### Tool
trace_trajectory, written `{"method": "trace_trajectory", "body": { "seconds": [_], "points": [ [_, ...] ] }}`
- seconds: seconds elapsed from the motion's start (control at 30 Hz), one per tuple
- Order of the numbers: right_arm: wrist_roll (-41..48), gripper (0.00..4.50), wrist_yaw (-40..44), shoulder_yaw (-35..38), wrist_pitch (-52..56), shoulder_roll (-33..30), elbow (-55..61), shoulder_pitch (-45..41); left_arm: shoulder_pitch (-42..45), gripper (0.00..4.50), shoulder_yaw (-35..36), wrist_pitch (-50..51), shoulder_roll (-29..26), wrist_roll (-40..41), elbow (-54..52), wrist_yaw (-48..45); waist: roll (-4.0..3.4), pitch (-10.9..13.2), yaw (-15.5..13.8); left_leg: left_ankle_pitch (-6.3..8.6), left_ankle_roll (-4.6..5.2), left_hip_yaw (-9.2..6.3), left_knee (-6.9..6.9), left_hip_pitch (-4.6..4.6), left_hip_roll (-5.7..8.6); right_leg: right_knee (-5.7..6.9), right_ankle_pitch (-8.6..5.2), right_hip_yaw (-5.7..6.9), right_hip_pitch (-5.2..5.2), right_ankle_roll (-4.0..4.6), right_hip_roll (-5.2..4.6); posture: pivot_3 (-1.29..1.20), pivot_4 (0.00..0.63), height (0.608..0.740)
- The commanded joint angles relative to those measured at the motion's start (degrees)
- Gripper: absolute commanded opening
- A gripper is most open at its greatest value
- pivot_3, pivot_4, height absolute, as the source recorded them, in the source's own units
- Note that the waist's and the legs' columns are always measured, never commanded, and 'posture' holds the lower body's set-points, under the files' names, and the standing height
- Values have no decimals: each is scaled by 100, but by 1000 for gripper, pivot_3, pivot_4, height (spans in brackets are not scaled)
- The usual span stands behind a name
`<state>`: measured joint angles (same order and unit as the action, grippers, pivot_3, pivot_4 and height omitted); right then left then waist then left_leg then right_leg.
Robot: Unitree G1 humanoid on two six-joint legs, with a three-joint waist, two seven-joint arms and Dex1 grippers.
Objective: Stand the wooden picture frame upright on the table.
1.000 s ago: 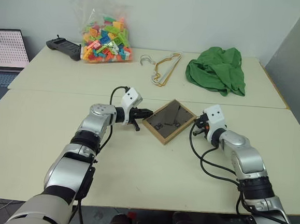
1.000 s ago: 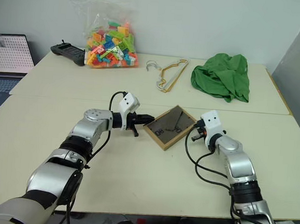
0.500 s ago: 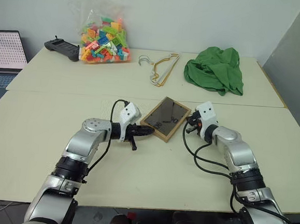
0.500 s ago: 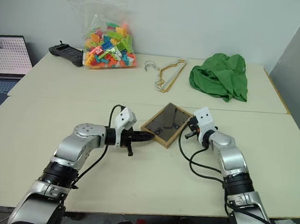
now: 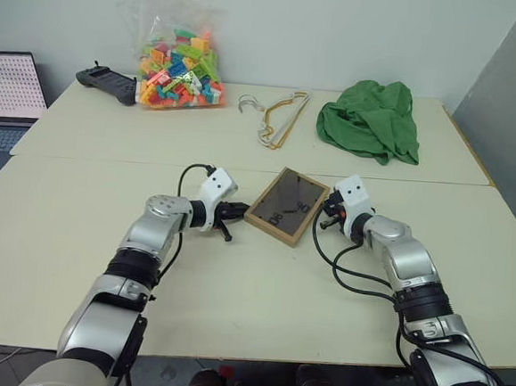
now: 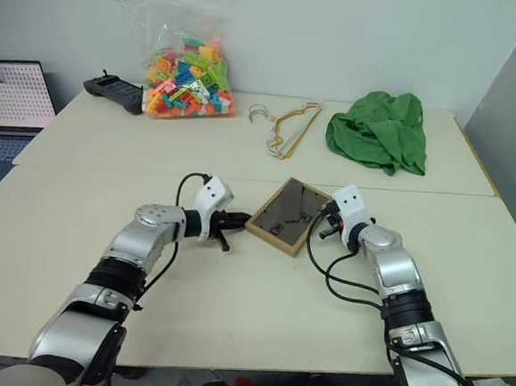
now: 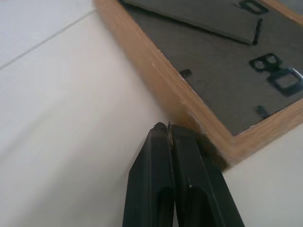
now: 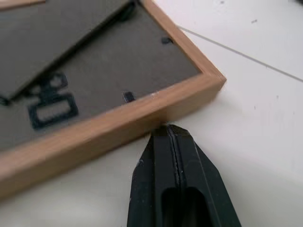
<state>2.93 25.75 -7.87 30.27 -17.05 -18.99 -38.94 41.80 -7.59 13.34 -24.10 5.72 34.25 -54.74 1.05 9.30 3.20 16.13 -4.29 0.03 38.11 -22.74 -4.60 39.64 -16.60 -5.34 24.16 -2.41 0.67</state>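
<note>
The shut fingers are only pushing against the wooden picture frame's side, so next my left gripper should move back, open, roll and grip that side from above and below.
The wooden picture frame lies face down near the middle of the table, its dark grey back and folded stand facing up. My left gripper is shut, and its tip rests against the frame's light-wood left edge close to the near corner. On the opposite side my right gripper is also shut, its tip pressed to the frame's right edge near a corner. Neither gripper holds anything.
Along the back section of the table sit a bag of coloured bricks, a black controller, wire hangers and a crumpled green cloth. A laptop stands off the table's far left.
My left gripper has drawn back a little to the left, from the frame's near corner to its left edge. The right gripper stays at the right edge. Both remain shut.
</note>
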Motion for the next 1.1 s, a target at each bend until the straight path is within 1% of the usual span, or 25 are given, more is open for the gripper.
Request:
{"method": "trace_trajectory", "body": {
  "seconds": [0.03, 0.1, 0.23, 0.37, 0.53, 0.73, 0.87, 1.0, 1.1],
  "points": [
    [57, 0, 2, 110, -191, 125, 99, -171, -112, 95, -59, 180, -6, 176, -701, -337, 0, 0, 7, 0, 0, 0, 0, -1, 0, 0, 0, 0, 0, 0, 0, 0, 150, 740],
    [187, 0, 58, 166, -22, 201, 267, -106, -302, 95, -81, 431, -79, 242, -1112, -476, 0, 0, 9, -1, -2, 0, -1, 0, 0, 1, 0, -2, 0, 0, 0, 0, 150, 740],
    [347, 0, 375, 65, 398, 148, 949, 230, -840, 95, -149, 1013, -335, 377, -2227, -682, -1, 0, 7, -2, -3, -1, -3, 1, -2, 3, 0, -3, 1, 0, 1, 0, 150, 740],
    [531, 0, 821, -122, 910, -109, 1792, 615, -1336, 95, -210, 1533, -607, 465, -3154, -732, -1, 0, 5, 1, 2, -3, 0, 1, -2, 5, 0, -2, -1, 0, 0, 0, 150, 740],
    [717, 0, 1236, -359, 1416, -501, 2610, 1034, -1959, 95, -165, 1814, -1079, 483, -3803, -793, -1, 0, 3, 2, 4, -4, -1, 5, -2, 5, -1, -3, -2, 0, 2, 0, 150, 740],
    [902, 0, 1534, -472, 1666, -741, 2989, 1222, -2337, 95, 121, 2097, -1476, 716, -4097, -707, 0, 0, 2, 3, 6, -4, -3, 7, -2, 3, -2, -5, -2, 1, 4, 0, 150, 740],
    [960, 0, 1682, -491, 1668, -849, 2966, 1192, -2402, 95, 232, 2219, -1578, 901, -4210, -661, 0, 0, -3, 3, 6, -5, -3, 6, -3, 2, -2, -4, -3, 1, 5, 0, 150, 740],
    [693, 0, 1655, -499, 1342, -1080, 2536, 1012, -2536, 95, 303, 2088, -1857, 945, -4194, -807, 0, 0, -7, 3, 6, -5, -3, 6, -2, 0, -2, -3, -3, 1, 5, 0, 150, 740],
    [456, 0, 1471, -420, 925, -1138, 2023, 808, -2376, 95, 438, 1929, -1952, 837, -3699, -599, 0, 0, -9, 3, 6, -3, -3, 7, -2, -1, -3, -4, -2, 1, 5, 0, 150, 740]
  ]
}}
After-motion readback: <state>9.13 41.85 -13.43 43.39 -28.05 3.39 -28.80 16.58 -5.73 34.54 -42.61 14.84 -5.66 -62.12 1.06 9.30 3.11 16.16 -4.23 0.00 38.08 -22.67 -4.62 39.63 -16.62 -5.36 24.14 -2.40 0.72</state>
